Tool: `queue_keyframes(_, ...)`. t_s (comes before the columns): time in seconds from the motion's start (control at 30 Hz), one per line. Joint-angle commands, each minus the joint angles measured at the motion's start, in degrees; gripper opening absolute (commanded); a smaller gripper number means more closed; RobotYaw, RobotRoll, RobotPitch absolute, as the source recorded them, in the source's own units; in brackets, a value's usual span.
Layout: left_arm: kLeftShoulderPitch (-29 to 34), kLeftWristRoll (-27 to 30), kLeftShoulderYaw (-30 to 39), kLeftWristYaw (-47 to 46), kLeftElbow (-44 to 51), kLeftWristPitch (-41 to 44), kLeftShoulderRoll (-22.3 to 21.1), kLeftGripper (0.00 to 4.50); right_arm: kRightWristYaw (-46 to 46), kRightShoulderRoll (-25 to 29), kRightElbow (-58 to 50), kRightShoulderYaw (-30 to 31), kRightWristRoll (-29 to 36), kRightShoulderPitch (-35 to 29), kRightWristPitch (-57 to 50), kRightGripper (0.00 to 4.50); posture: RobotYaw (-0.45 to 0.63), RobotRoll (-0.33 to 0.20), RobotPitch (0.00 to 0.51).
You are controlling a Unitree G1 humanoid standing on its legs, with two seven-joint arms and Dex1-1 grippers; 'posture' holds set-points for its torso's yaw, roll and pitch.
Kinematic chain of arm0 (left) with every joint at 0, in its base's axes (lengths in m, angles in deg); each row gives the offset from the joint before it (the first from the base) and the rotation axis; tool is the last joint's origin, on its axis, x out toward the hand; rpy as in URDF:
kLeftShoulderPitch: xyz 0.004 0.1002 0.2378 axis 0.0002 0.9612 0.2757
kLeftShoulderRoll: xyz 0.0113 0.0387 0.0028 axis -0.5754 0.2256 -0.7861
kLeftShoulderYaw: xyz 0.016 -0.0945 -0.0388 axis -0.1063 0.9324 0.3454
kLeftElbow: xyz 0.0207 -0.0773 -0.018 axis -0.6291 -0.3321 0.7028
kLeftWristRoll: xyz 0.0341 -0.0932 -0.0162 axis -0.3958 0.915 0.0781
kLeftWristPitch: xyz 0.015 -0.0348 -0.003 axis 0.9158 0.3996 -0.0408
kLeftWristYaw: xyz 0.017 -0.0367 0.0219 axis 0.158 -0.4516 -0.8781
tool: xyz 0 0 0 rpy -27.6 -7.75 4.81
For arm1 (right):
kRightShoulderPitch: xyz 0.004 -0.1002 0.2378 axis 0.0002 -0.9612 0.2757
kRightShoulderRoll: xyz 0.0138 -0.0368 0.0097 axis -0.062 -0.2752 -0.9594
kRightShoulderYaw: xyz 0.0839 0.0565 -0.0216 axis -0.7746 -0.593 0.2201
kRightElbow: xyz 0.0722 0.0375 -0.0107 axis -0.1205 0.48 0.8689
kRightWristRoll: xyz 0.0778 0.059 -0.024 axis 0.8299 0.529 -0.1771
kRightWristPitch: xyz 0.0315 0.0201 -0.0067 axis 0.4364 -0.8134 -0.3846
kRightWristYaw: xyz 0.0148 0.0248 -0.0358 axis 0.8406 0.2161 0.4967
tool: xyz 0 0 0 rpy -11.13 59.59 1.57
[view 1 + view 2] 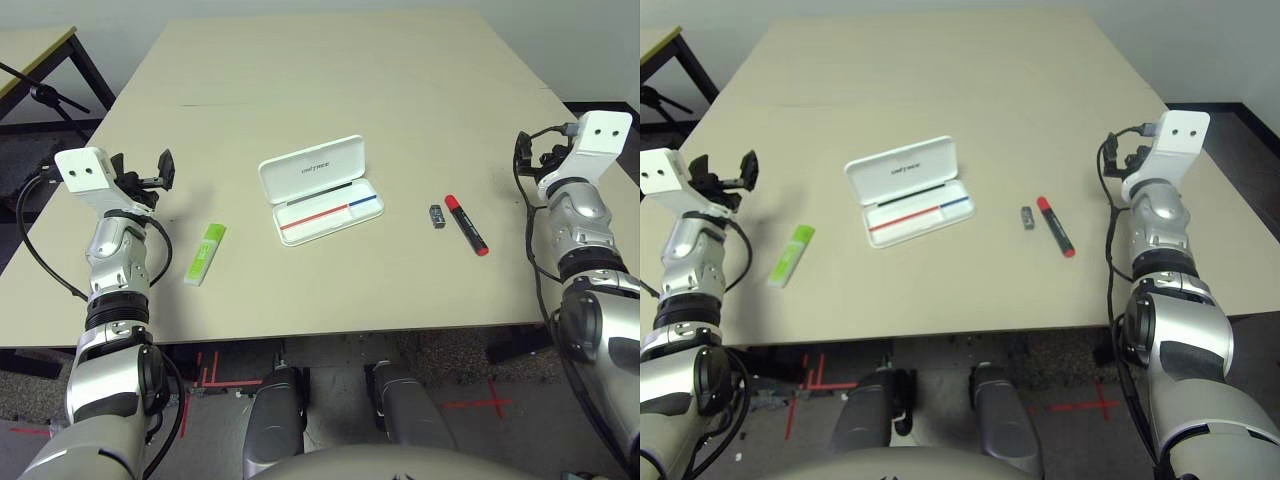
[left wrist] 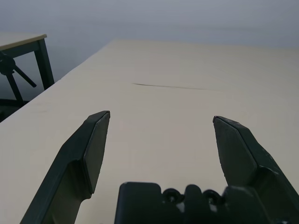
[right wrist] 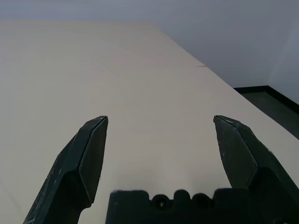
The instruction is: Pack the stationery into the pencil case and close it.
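Observation:
The pencil case is at an angle to the table's edge. I need to turn it straight with my left gripper by the end nearest the highlighter before packing.
The pencil case lies open at the middle of the table, its white lid folded back and a red-and-blue stripe in its tray. Left of it lies the lime-green highlighter. To the case's right are the tiny dark grey block and the black marker with its red cap. My left gripper hovers open near the table's left edge, above and left of the highlighter. My right gripper is raised at the table's right edge, well right of the marker, open and holding nothing.
The beige table stretches far behind the case. Another table and a black stand are off to the far left. Dark floor shows beyond the right edge.

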Motion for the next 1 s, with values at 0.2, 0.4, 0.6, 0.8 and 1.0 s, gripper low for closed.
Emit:
queue_keyframes(0.2, -1.84, -0.54, -1.38, 1.38, -1.79, -0.15, 1.21, 4.46, -0.16, 1.51, -1.88, -1.02, 0.66, -4.0, 0.61, 4.5, -0.16, 0.0, 0.144)
queue_keyframes(0.4, -1.39, -0.37, -1.6, 2.02, -0.88, 0.3, 1.63, 4.46, 0.59, 2.02, -3.96, -1.1, 1.16, -5.96, -0.22, 4.5, -0.17, 0.0, 0.156)
queue_keyframes(0.6, -0.53, 0.28, -1.23, 2.81, 1.46, 1.59, 0.69, 4.46, 6.44, 3.03, -7.43, -0.47, 1.98, -6.94, -3.37, 4.5, -0.15, 0.0, 0.157)
queue_keyframes(0.8, 1.21, 1.52, -0.21, 4.77, 5.91, 4.41, -1.2, 4.46, 15.48, 4.41, -11.76, 1.52, 2.18, -6.97, -7.27, 4.5, -0.12, 0.0, 0.138)
queue_keyframes(1.0, 5.34, 4.84, -0.48, 11.05, 15.7, 12.93, -4.3, 4.46, 26.6, 4.88, -18.02, 6.31, 1.37, -7.32, -12.34, 4.5, -0.09, 0.0, 0.116)
